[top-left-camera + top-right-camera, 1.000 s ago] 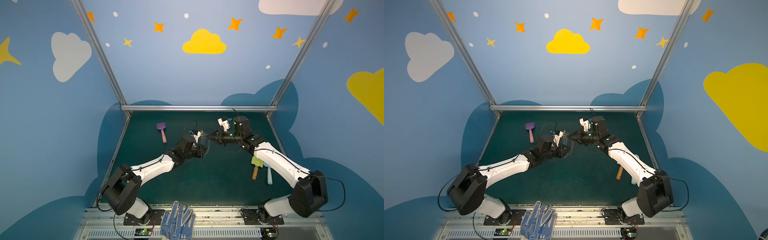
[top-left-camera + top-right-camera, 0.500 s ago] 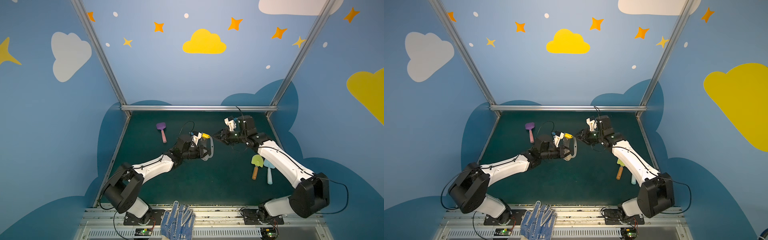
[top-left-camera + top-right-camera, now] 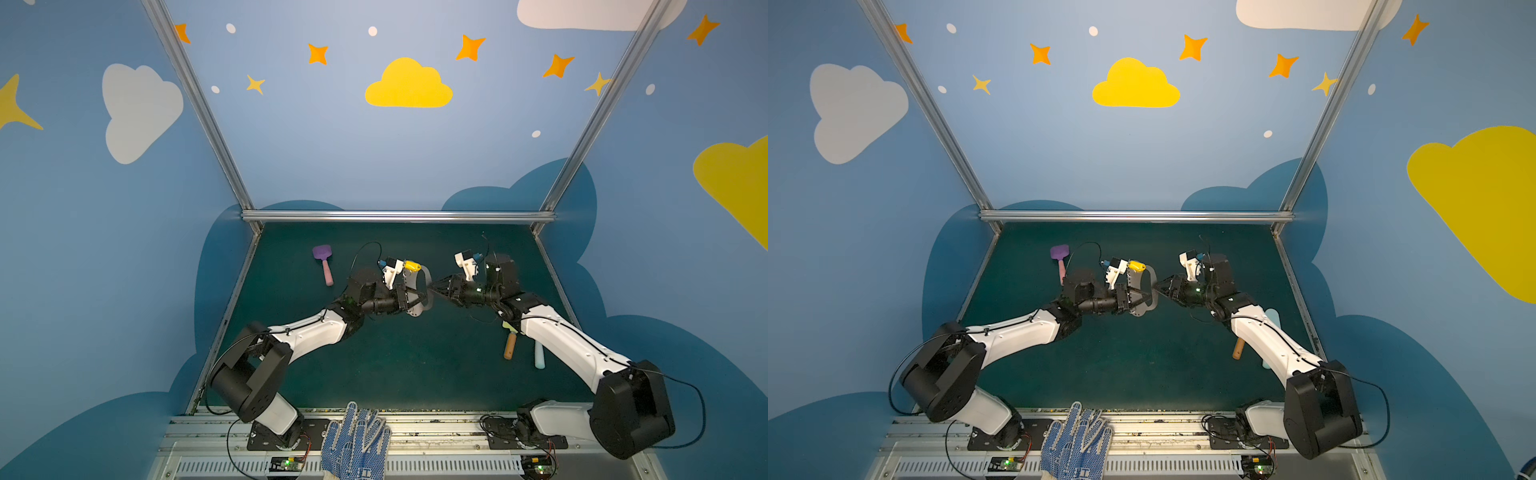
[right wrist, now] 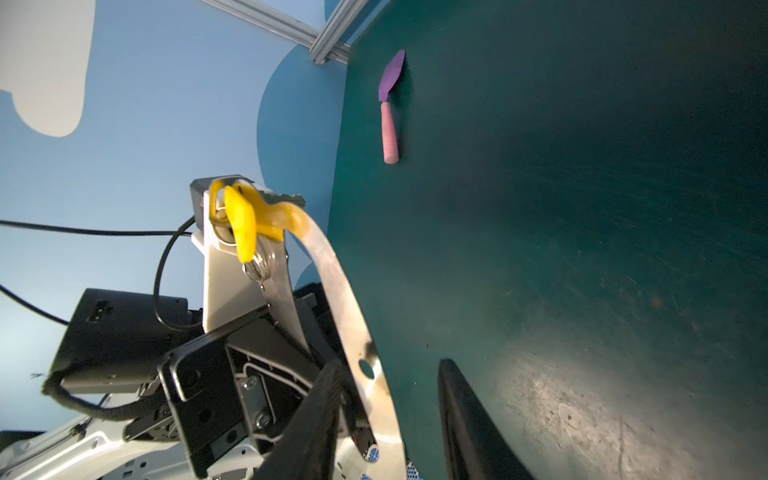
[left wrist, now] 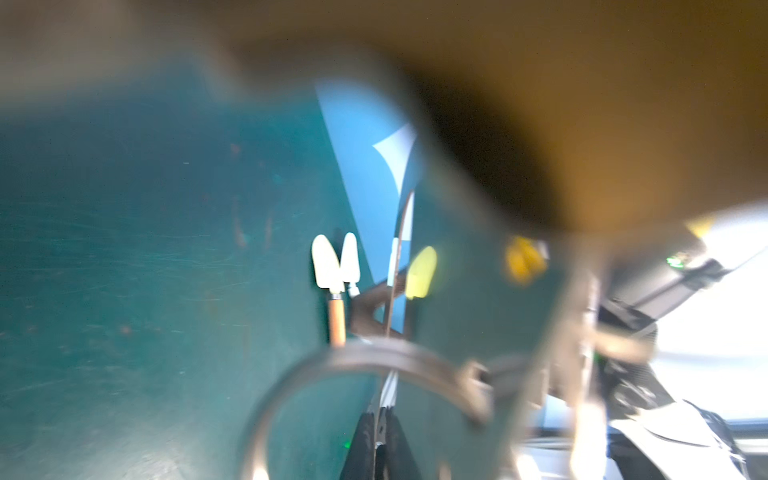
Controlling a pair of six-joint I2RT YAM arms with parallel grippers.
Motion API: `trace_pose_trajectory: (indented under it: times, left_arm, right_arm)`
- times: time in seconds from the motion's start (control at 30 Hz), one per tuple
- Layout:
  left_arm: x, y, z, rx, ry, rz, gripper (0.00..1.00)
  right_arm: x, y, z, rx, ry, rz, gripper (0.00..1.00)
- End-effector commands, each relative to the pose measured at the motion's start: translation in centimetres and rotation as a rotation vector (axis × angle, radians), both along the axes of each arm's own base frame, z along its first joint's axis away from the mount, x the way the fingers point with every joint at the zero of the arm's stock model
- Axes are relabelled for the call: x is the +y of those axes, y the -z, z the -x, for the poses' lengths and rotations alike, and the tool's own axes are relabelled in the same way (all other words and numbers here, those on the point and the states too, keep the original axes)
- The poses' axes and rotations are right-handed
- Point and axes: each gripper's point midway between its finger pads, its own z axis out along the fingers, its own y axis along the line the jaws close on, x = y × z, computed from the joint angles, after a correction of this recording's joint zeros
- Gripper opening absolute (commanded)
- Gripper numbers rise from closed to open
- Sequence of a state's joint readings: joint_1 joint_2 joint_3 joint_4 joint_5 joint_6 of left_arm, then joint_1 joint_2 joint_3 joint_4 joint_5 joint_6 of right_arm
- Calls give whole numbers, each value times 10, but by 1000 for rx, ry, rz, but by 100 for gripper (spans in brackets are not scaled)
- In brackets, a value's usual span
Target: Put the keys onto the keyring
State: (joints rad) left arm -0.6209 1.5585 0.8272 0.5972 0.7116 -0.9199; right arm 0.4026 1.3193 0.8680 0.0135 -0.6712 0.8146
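The robot's right gripper should grab the keyring by its curved handle [image 3: 427, 277] and put it down on the mat, because the keys' yellow tag [image 3: 412, 265] is against the left gripper's camera.
In both top views my left gripper [image 3: 417, 297] [image 3: 1142, 296] is shut on the keyring [image 3: 427, 277] [image 3: 1153, 277], a flat grey plate held upright above the mat. In the left wrist view the fingers [image 5: 365, 449] pinch its thin edge. The keys [image 3: 411, 266] [image 3: 1136, 266], silver with a yellow tag [image 4: 245, 224], hang at the plate's upper end by the left wrist camera. My right gripper [image 3: 434, 286] [image 4: 390, 415] is open. The keyring's [image 4: 332, 282] lower edge lies between its fingers [image 4: 469, 424], with a gap on the far side.
A purple spatula [image 3: 322, 253] [image 4: 390, 83] lies on the green mat at the back left. Two more spatulas [image 3: 510, 345] [image 5: 328, 266] lie under the right arm. A blue dotted glove [image 3: 357, 436] rests on the front rail.
My right gripper has opened, pulled a little away from the left gripper, then come back to the plate's edge. The yellow-tagged keys now show at the plate's top.
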Motion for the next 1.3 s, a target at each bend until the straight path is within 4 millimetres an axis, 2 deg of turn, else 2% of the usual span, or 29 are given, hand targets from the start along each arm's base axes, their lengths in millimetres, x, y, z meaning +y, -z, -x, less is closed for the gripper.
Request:
trace_pose_trajectory:
  times: [0.0, 0.03, 0.17, 0.23, 0.43, 0.47, 0.53, 0.57, 0.67, 0.8, 0.93, 1.0, 1.1, 1.27]
  left_arm:
    - [-2, -28, 7, -58, 41, 77, 4]
    - [-2, -29, 7, -59, 41, 78, 4]
    - [-1, -30, 5, -53, 36, 74, 4]
    - [0, -30, 3, -48, 31, 73, 5]
    - [1, -34, 1, -39, 34, 89, 12]
    - [1, -34, 1, -35, 32, 88, 18]
    - [4, -30, -1, -19, 11, 73, 40]
    - [8, -26, -3, -9, -9, 64, 47]
    - [25, -16, -7, 15, -81, 49, 63]
    - [63, 7, -12, 76, -244, 8, 67]
    - [115, 35, -11, 119, -473, -156, 77]
    - [134, 39, -7, 107, -536, -223, 79]
    - [149, 38, -2, 89, -582, -243, 81]
    - [157, 39, 0, 104, -603, -277, 81]
  right_arm:
    - [10, -34, -4, -111, -55, -123, 39]
    - [12, -38, -4, -125, -63, -139, 36]
    - [15, -53, 0, -167, -96, -186, 10]
    - [16, -57, 2, -173, -106, -199, 3]
    - [22, -73, 11, -210, -178, -236, 0]
    - [22, -74, 12, -210, -180, -229, 0]
    - [19, -72, 10, -216, -154, -192, 0]
    - [16, -69, 8, -206, -131, -158, 0]
    - [5, -56, 1, -183, -76, -17, 0]
    - [-6, -39, 0, -129, -81, 164, 0]
    - [-23, -25, -1, -108, -75, 364, 0]
    - [-29, -24, 1, -126, -87, 445, 0]
    - [-31, -26, 5, -163, -114, 548, 0]
    - [-30, -28, 7, -176, -148, 628, 0]
